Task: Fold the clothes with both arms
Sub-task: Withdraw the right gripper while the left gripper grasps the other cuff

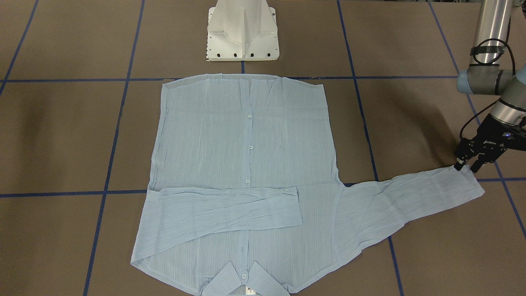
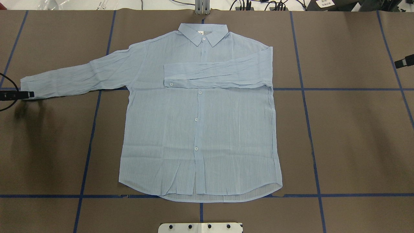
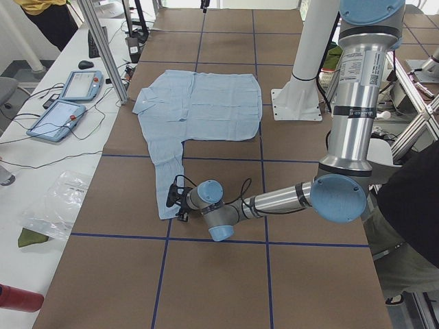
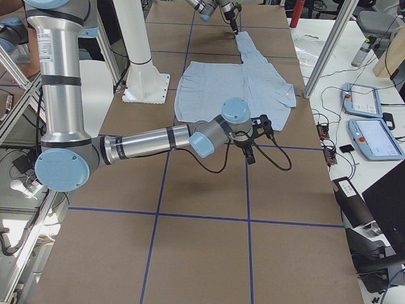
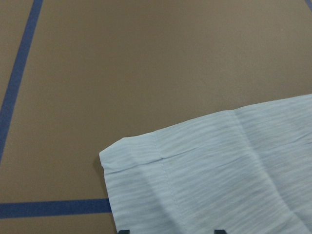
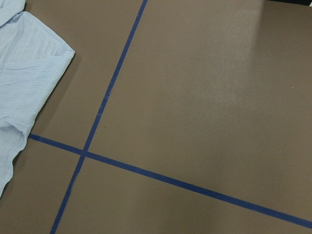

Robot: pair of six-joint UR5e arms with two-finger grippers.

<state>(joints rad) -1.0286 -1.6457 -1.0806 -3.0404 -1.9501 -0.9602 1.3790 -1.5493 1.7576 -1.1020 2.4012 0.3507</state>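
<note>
The outstretched sleeve (image 1: 415, 197) will show its own hidden button when I fold it across, because the folded sleeve has a button at its cuff (image 1: 286, 189).
The light blue shirt (image 2: 197, 129) lies flat and buttoned on the brown table, collar (image 2: 203, 34) at the near side. One sleeve (image 2: 216, 76) is folded across the chest. The other sleeve (image 2: 81, 77) stretches straight out toward my left arm. My left gripper (image 1: 466, 166) is low at that sleeve's cuff (image 5: 195, 170), open, a finger on each side of the cuff's edge. My right gripper (image 2: 404, 61) hovers off the shirt over bare table; it is open. The right wrist view catches only a shirt corner (image 6: 24, 63).
The white pedestal base (image 1: 242, 33) stands just behind the shirt's hem. Blue tape lines (image 2: 310, 142) grid the table. Two teach pendants (image 3: 65, 103) and cables lie on the side bench. A person (image 3: 411, 205) stands beside the robot.
</note>
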